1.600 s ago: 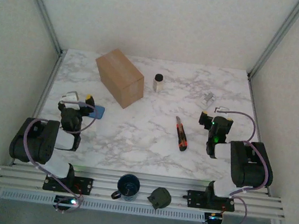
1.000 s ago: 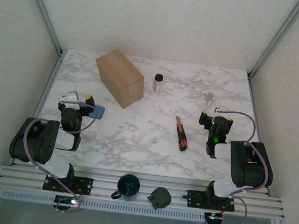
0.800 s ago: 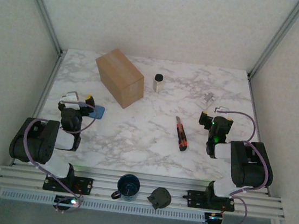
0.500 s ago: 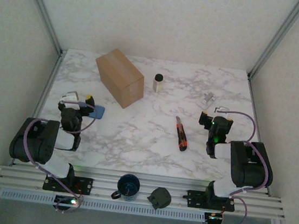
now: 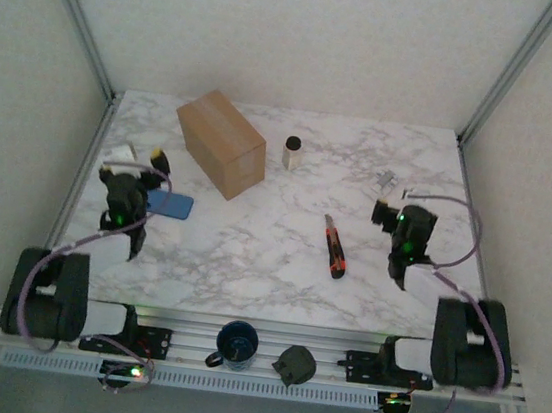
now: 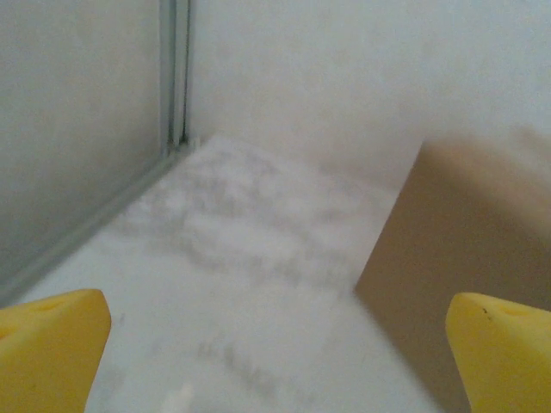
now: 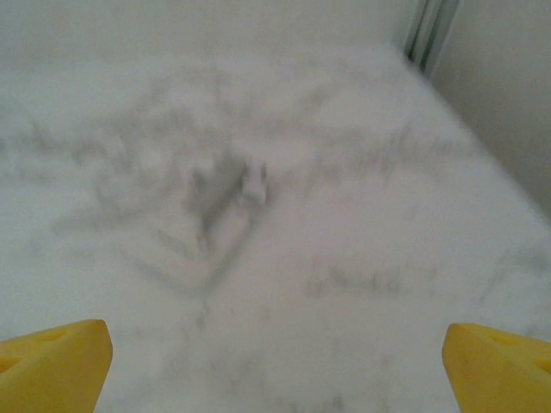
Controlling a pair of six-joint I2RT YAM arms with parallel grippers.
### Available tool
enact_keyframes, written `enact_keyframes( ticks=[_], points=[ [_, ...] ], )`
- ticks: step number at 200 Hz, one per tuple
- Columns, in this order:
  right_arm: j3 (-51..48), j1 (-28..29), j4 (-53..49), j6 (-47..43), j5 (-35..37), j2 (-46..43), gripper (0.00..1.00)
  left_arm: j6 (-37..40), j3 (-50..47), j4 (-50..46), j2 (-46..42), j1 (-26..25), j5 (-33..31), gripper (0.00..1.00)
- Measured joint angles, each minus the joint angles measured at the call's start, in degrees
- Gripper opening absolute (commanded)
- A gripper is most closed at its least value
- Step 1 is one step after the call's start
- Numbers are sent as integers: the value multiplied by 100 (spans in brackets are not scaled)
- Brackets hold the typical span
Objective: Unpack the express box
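Observation:
The express box stands far back on my left gripper's side. My right gripper should first help my left gripper move it toward the middle.
The express box, a plain brown carton with its flaps closed, stands at the back left of the marble table. My left gripper hovers in front of the box and to its left, open, with nothing between its fingers. In the left wrist view the box's side rises at the right, and the yellow fingertips sit wide apart around the left gripper. My right gripper hangs over the right side of the table, open and empty. In the right wrist view, blurred marble lies under the right gripper.
A red and black utility knife lies right of centre. A small bottle with a black cap stands beside the box. A blue phone lies by the left arm. A small clear object sits back right. A dark mug rests on the front rail.
Both arms have risen a little over the table. The blue phone beside the left gripper now lies less covered.

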Motion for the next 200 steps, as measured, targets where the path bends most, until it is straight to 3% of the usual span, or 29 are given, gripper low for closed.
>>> enact_keyframes(
  ticks=[22,51,87,112,139,200],
  points=[
    [1853,39,-1856,267,-28,-595,99,-527,1770,-1668,-376,-4,-284,93],
    [4271,361,-4063,761,-282,-522,99,-1281,3722,-3825,-326,-28,-525,93],
    [5674,1294,-5921,1340,-866,195,99,-1790,5488,-6022,557,-33,-282,97],
    [6129,1696,-6474,1604,-1467,1132,99,-1788,6470,-6970,1646,-39,264,92],
    [6819,1847,-6607,1720,-2175,2304,99,-1768,7138,-7536,2752,-39,752,98],
    [9095,2164,-6373,1473,-3314,4607,99,-1506,8148,-7707,3989,-39,1228,99]
  ],
)
